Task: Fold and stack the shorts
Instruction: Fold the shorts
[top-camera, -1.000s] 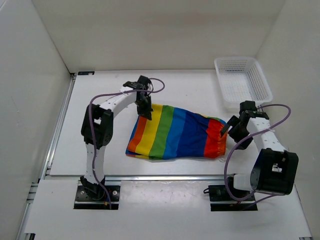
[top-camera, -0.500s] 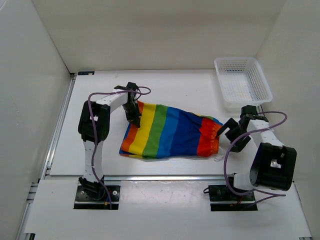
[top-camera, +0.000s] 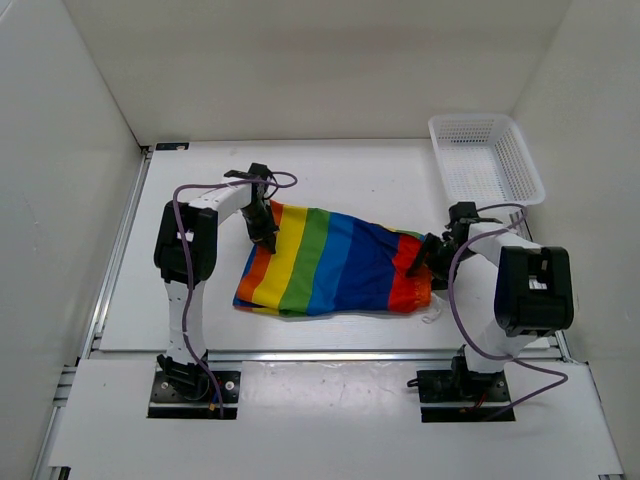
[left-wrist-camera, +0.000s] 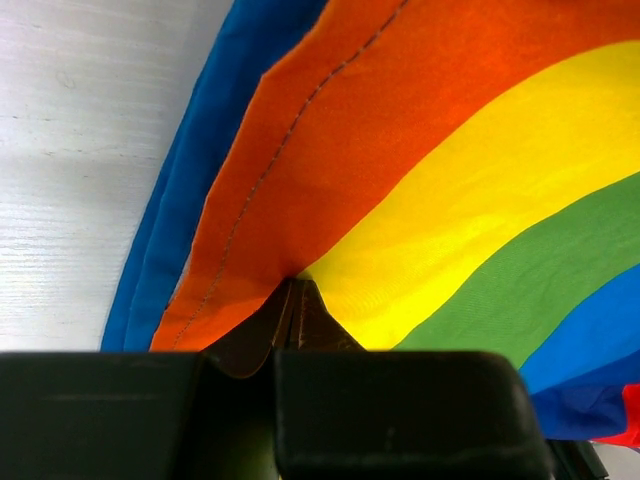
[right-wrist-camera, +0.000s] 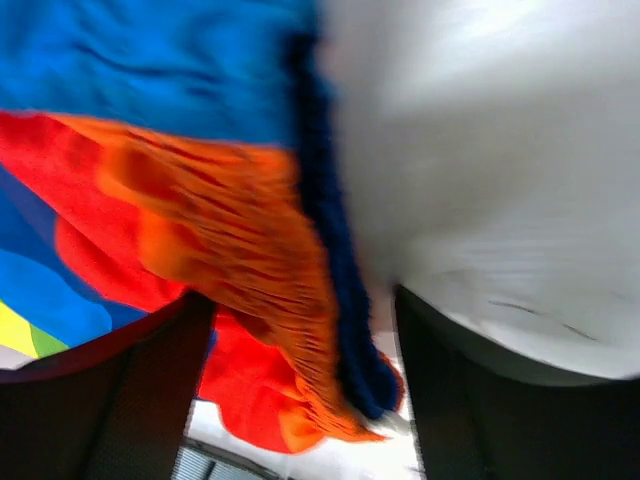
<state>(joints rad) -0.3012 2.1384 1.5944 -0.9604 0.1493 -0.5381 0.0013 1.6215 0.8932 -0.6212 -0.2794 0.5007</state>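
Observation:
My left gripper should first back off to the blue edge (top-camera: 248, 262), because its fingers are pressing the orange and yellow stripes (top-camera: 271, 264), where the waistband must land.
The rainbow-striped shorts (top-camera: 335, 262) lie spread on the white table, waistband end to the right. My left gripper (top-camera: 262, 228) is shut at the far left edge of the shorts; in the left wrist view its closed tips (left-wrist-camera: 295, 300) press down on the cloth where the orange and yellow stripes (left-wrist-camera: 420, 170) meet. My right gripper (top-camera: 432, 250) is at the waistband end. In the right wrist view (right-wrist-camera: 300, 400) its jaws stand wide apart, with the gathered orange and blue waistband (right-wrist-camera: 250, 250) hanging between them. A bit of white drawstring (top-camera: 432, 312) shows by the near right corner.
A white mesh basket (top-camera: 487, 170) stands at the back right, close behind the right arm. White walls enclose the table on the left, back and right. A metal rail (top-camera: 330, 353) runs along the near edge.
The shorts have slid to the left across the table. My left gripper moved left and nearer with the cloth. My right arm swung in to the left at the waistband.

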